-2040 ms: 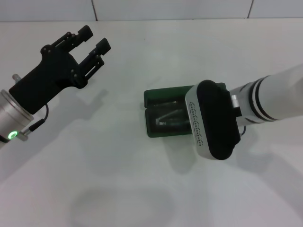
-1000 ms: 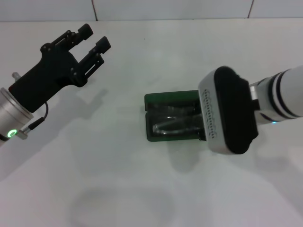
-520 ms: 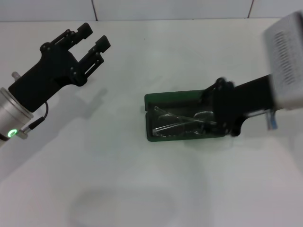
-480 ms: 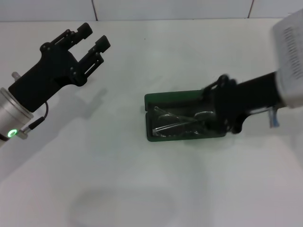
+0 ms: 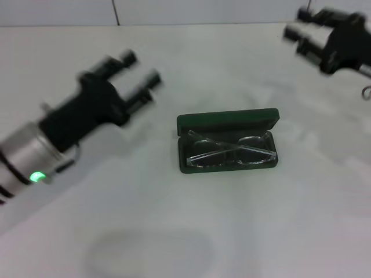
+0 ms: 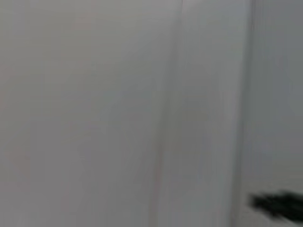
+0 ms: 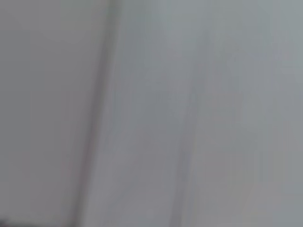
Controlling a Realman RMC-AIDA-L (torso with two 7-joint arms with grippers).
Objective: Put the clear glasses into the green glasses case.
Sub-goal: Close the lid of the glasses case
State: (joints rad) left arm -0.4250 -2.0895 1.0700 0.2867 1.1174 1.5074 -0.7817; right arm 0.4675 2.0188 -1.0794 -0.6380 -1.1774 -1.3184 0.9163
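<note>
The clear glasses are in the tray (image 5: 232, 153) below a raised lid, so next my left gripper goes back to the green glasses case and pushes the lid (image 5: 228, 120) closed.
The green glasses case (image 5: 227, 123) lies open in the middle of the white table, lid raised at its far side. Inside its tray rest the clear glasses (image 5: 232, 150), arms folded across the lenses. My left gripper (image 5: 137, 78) is open and empty, up and to the left of the case, fingers pointing toward the back right. Far from the case at the upper right edge, my right gripper (image 5: 302, 35) is open with nothing between its fingers. Both wrist views show mostly blurred pale surface.
A white table (image 5: 191, 231) spreads around the case, with a tiled wall seam along the far edge. A dark blurred shape (image 6: 279, 206) shows in a corner of the left wrist view.
My right gripper has let go of the glasses and pulled up and away to the upper right. My left gripper has swung right and nearer the case. The glasses now lie uncovered in the case.
</note>
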